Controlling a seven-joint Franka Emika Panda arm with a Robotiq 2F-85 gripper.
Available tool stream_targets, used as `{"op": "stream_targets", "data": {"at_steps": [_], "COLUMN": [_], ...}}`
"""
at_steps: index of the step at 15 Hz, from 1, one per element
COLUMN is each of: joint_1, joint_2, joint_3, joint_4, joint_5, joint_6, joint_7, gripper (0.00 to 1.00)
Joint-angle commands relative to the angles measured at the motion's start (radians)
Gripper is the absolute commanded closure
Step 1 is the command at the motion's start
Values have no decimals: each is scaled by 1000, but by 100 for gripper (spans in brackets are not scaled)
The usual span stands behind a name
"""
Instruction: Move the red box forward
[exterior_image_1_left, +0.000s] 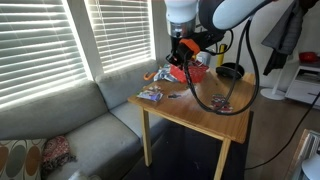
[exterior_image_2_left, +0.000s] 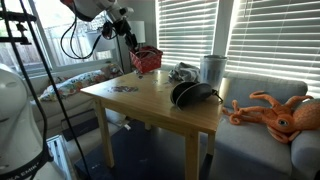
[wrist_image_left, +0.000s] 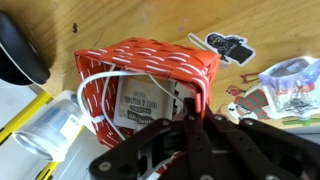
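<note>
I carry on moving the red box (exterior_image_2_left: 146, 62) to my right and down until its base rests on clear tabletop (exterior_image_2_left: 151, 91). My gripper is holding the box by its side above the table.
The red box (wrist_image_left: 140, 62) is a woven red low-sided basket holding a white cable and a printed packet. It hangs over the window side of the wooden table (exterior_image_1_left: 200, 112) and shows in both exterior views (exterior_image_1_left: 196, 72) (exterior_image_2_left: 147, 60). My gripper (wrist_image_left: 192, 108) reaches down over it, and the fingers are closed on the box's near wall. The gripper also shows in both exterior views (exterior_image_1_left: 184, 52) (exterior_image_2_left: 133, 47). The box is lifted above the table.
Black headphones (exterior_image_2_left: 190, 95) and a grey cup (exterior_image_2_left: 212, 68) stand beside the box. A blue-and-orange packet (exterior_image_1_left: 152, 96) and a dark patterned packet (exterior_image_1_left: 220, 103) lie on the table. A clear plastic cup (wrist_image_left: 45, 130) sits next to the box. A couch (exterior_image_1_left: 70, 125) borders the table.
</note>
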Motion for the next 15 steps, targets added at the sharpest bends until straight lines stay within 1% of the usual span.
{"op": "stream_targets", "data": {"at_steps": [1, 6, 15], "joint_1": [-60, -115, -156], "joint_2": [-68, -76, -116], "joint_3": [5, -5, -24], "joint_4": [-63, -119, -232], "joint_5": [-3, -1, -17], "joint_6": [-15, -6, -10], "joint_7": [14, -9, -43], "gripper": [99, 99, 99]}}
